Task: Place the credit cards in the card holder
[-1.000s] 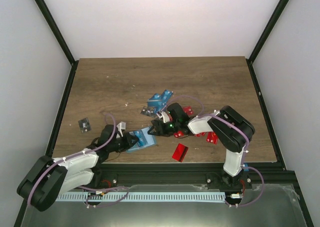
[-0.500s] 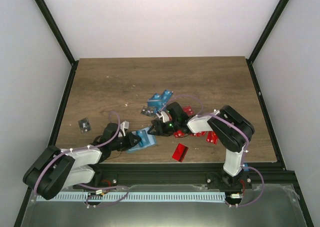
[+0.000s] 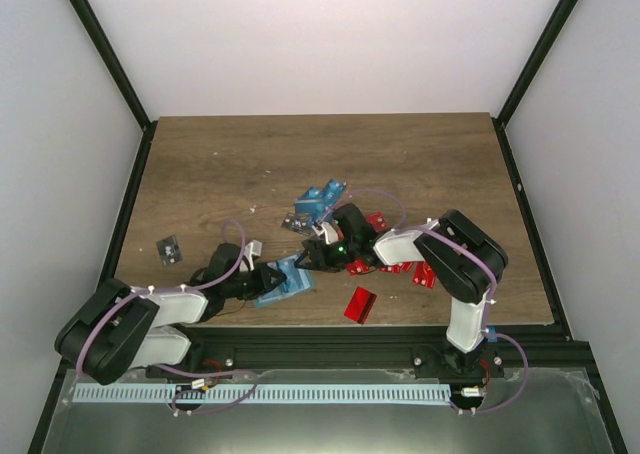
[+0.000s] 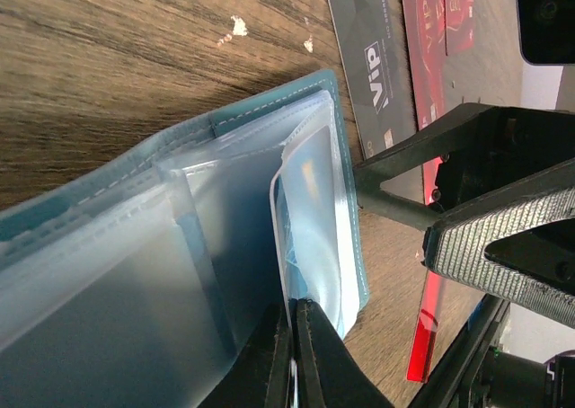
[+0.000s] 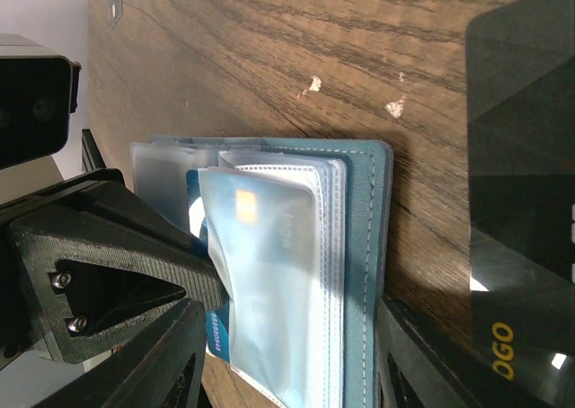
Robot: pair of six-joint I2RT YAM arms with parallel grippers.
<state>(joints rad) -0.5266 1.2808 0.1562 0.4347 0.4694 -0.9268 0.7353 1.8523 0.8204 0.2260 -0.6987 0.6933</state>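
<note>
The clear sleeve (image 4: 310,206) bows up with the blue card only partway in, so the robot's left gripper should open and then push the card's exposed edge (image 5: 217,332) deeper.
The teal card holder (image 3: 287,280) lies open near the front edge, its clear sleeves fanned out (image 4: 225,183) (image 5: 359,246). My left gripper (image 3: 270,277) (image 4: 295,316) is shut on a bright blue card (image 5: 218,329), which sits partly inside a clear sleeve. My right gripper (image 3: 306,259) (image 5: 289,372) is open, one finger on each side of the holder's end. Whether it touches the holder I cannot tell. More blue cards (image 3: 321,199), red cards (image 3: 398,265) (image 4: 438,31) and black cards (image 3: 168,249) (image 4: 368,57) lie on the table.
One red card (image 3: 358,304) (image 4: 424,336) lies flat near the front edge. A black card (image 3: 294,222) (image 5: 521,201) lies just behind the holder. Black frame posts and rails bound the wooden table (image 3: 250,154).
My left arm has reached further right, bringing its gripper and the blue card closer into the holder. The right gripper has hardly moved.
</note>
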